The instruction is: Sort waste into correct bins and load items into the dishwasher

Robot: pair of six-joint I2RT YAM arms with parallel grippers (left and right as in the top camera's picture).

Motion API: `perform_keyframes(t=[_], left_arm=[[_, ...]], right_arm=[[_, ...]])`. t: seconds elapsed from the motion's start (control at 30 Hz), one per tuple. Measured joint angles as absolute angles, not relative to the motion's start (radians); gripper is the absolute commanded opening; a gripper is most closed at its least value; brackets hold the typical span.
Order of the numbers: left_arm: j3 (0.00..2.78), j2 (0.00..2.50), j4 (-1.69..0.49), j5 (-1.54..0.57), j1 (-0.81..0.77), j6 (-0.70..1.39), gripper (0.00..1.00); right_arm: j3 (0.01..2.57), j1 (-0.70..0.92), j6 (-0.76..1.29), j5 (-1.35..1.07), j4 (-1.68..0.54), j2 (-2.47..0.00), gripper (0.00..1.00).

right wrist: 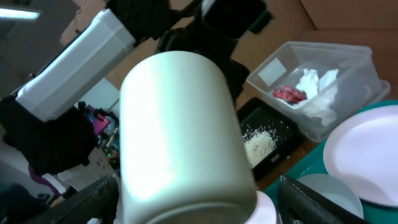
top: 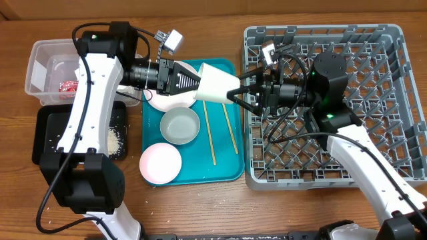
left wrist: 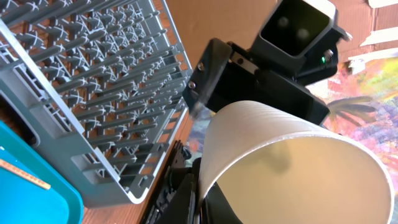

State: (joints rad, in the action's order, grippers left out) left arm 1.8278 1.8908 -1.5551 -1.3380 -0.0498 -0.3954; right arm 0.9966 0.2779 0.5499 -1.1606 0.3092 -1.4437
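Observation:
My left gripper has the small white cup's rim point(top: 201, 81) short of the grey dish rack. My right gripper should grip the cup's base point(top: 233, 88) and load it there.
My left gripper point(top: 193, 83) point(left wrist: 205, 202) is shut on the rim of the small white cup point(top: 215, 83) point(left wrist: 292, 168) and holds it on its side above the teal tray's right part. My right gripper point(top: 239, 91) point(right wrist: 199, 202) is open, one finger on each side of the cup's base point(right wrist: 180, 124), with gaps showing. The grey dish rack point(top: 400, 40) point(left wrist: 93, 93) stands at the right. The clear tub point(top: 37, 60) point(right wrist: 323, 68) holds the red wrapper point(top: 69, 87) point(right wrist: 289, 93) and white napkin point(right wrist: 317, 84). Rice crumbs point(top: 115, 140) point(right wrist: 258, 146) lie in the black tray point(top: 47, 133).
The teal tray point(top: 227, 170) holds a grey bowl point(top: 180, 125), a pale pink bowl point(top: 160, 162), two chopsticks point(top: 209, 133) and a white plate point(top: 159, 103) partly under my left arm. The rack's lattice wall runs close beside the tray's right edge.

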Motion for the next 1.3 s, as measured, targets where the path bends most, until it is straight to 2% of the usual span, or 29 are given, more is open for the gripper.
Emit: perform_keyframes(t=[0.37,0.53,0.8,1.03,1.17,1.3], left_arm=[[1.828,1.891,-1.56,-1.37,-0.05,-0.395,0.04],[1.828,1.891,-1.559,-1.373,-0.047,-0.392,0.21],[1.828,1.891,-1.552,-1.345,-0.042,-0.392,0.32],[1.842,1.891,-1.52,-1.304,0.065,-0.392,0.35],[1.901,1.891,-1.505,-1.248,0.174,-0.39,0.34],[1.998,1.893,-1.497,-1.094,0.234,-0.346,0.33]], right_arm=[[0.997,0.318,0.57,-1.124,0.403,-1.444,0.67],[0.997,0.326,0.577,-1.119,0.411,-1.444,0.57],[0.997,0.324,0.577,-1.124,0.421,-1.444,0.52],[1.0,0.187,0.561,-1.082,0.165,-1.443,0.53],[1.0,0.131,0.516,-0.934,-0.083,-1.442,0.53],[1.0,0.139,0.481,-0.79,-0.303,-1.409,0.53]])
